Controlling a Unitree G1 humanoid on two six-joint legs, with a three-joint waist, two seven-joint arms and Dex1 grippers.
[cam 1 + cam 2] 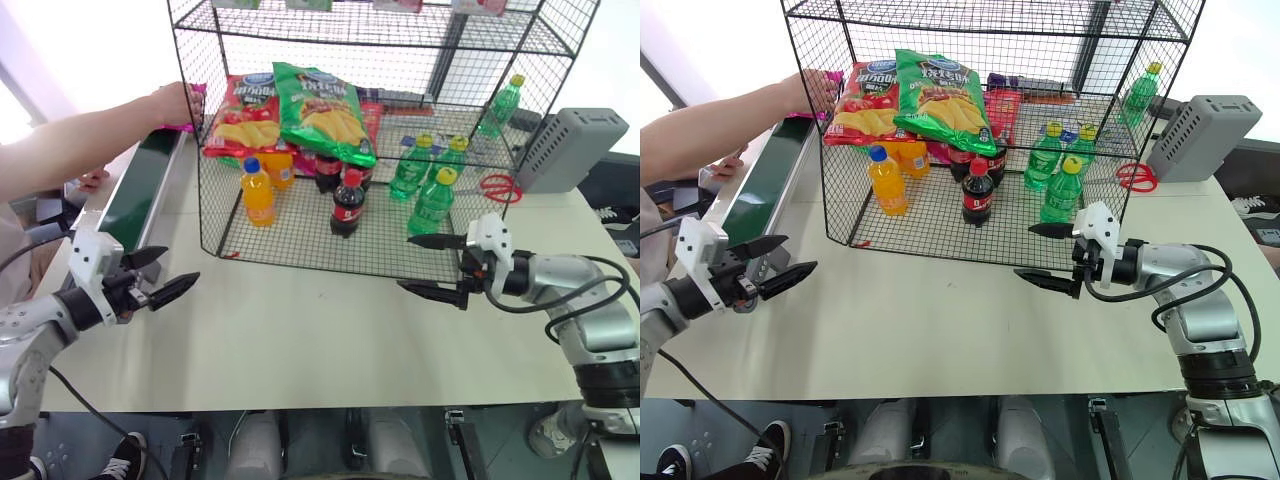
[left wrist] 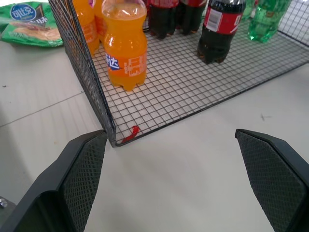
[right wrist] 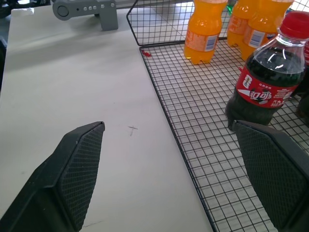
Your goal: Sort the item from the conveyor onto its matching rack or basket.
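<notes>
I expect the magenta-pink bag (image 1: 194, 106) to stay puffed up and stick out stiffly when I lift it by its edge, because the green chip bag (image 1: 325, 113) sticks out plump.
A person's hand (image 1: 170, 103) holds the magenta-pink item (image 1: 196, 98) at the far end of the conveyor (image 1: 140, 185), a dark green belt running along the table's left side. Most of the bag is hidden behind the hand and the rack's mesh. The black wire rack (image 1: 300, 245) stands at the middle back of the table. My left gripper (image 1: 180, 265) hovers open and empty near the conveyor's near end, by the rack's front left corner (image 2: 112, 140). At the rack's front right my right gripper (image 1: 405, 263) is open and empty too, facing its floor edge (image 3: 164, 111).
On the rack's lower tier stand orange soda bottles (image 1: 257, 192), cola bottles (image 1: 347, 204) and green bottles (image 1: 432, 200). Behind and above them lie a red chip bag (image 1: 243, 115) and a green chip bag (image 1: 322, 112). A grey box (image 1: 570, 148) and red scissors (image 1: 497, 186) sit at the right.
</notes>
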